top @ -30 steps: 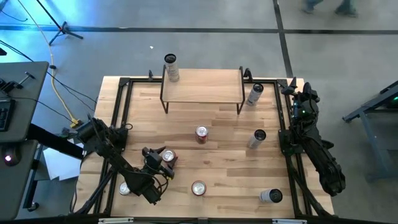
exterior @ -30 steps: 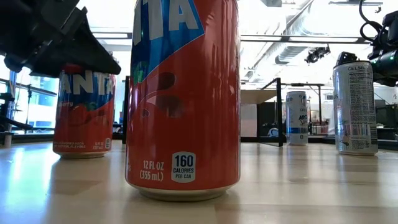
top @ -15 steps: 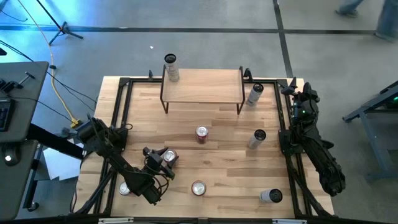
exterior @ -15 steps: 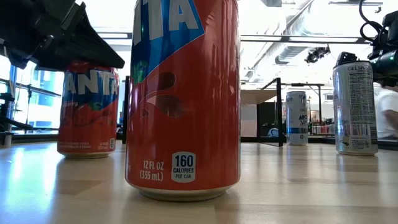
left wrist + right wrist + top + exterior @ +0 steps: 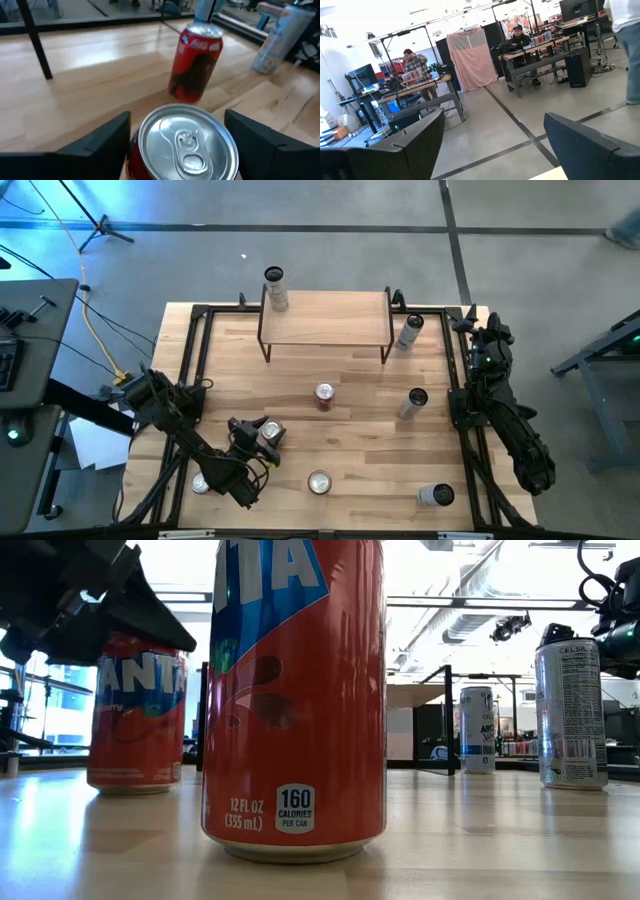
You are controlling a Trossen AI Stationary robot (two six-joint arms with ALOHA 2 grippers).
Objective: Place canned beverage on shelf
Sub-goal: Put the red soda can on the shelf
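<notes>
Next, my left gripper opens, lowers its fingers around the can's body (image 5: 135,740) and closes before lifting the can, because its fingers are up at the soda can's silver top (image 5: 189,141).
A red Fanta can (image 5: 268,433) stands upright on the table, near left. My left gripper (image 5: 177,116) is open around it, one finger (image 5: 100,145) on each side of its silver top (image 5: 187,145) and close to its wall. The low view shows this can (image 5: 137,715) under the dark gripper. The shelf (image 5: 325,318) stands at the table's far middle, with a tall can (image 5: 274,285) at its far left corner. My right gripper (image 5: 492,125) is open with nothing between its fingers; its arm is folded at the table's right edge (image 5: 490,390).
A red cola can (image 5: 324,395) stands between the left gripper and the shelf. Another red Fanta can (image 5: 318,482) stands near the front edge, and a can (image 5: 200,483) sits by the left arm. Tall pale cans (image 5: 409,330), (image 5: 414,402), (image 5: 436,495) stand on the right half.
My left gripper has rolled a little over the red Fanta can while staying in place. In the low view the can slid slightly toward the table's right and then came back.
</notes>
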